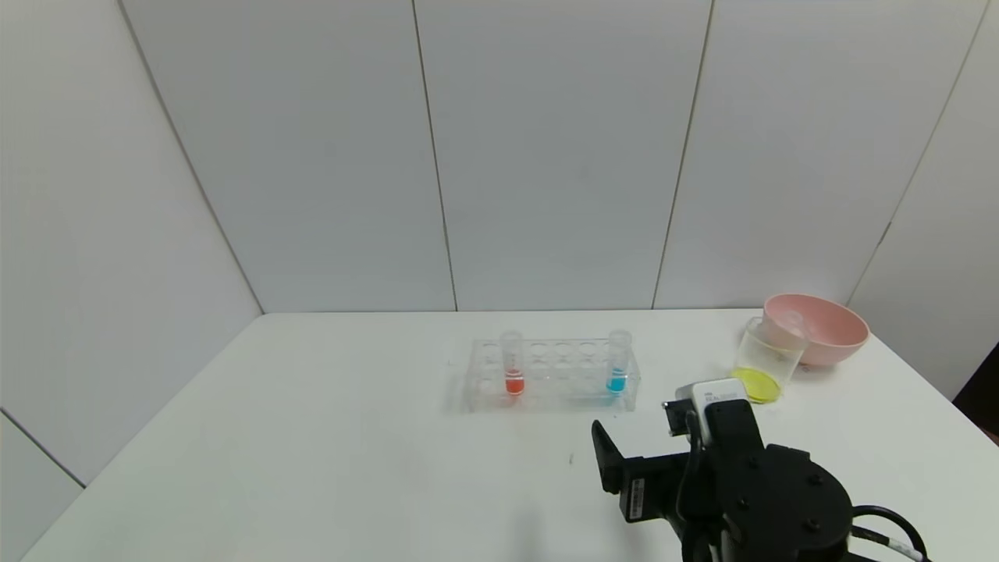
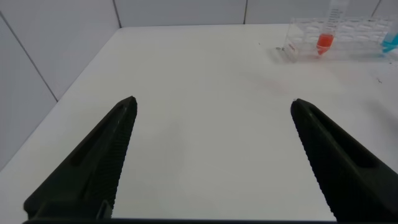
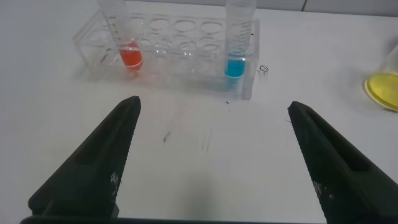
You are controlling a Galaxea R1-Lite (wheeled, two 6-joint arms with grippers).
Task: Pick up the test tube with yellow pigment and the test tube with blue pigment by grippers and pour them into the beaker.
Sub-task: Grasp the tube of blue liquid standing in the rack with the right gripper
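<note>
I expect the blue pigment to turn the liquid in the beaker green when I pour the test tube, because yellow liquid lies at the beaker's bottom.
The test tube with blue pigment stands upright at the right end of the clear rack; it also shows in the right wrist view. No tube holding yellow pigment is in view. The beaker stands beside the pink bowl, with yellow liquid at its bottom. My right gripper is open and empty, low over the table just in front of the rack, with one black finger showing in the head view. My left gripper is open and empty over bare table, far left of the rack.
An orange-liquid tube stands at the rack's left end. A pink bowl sits at the back right, touching the beaker, with something clear lying in it. Grey wall panels close the table's far side. The table edge runs close on the right.
</note>
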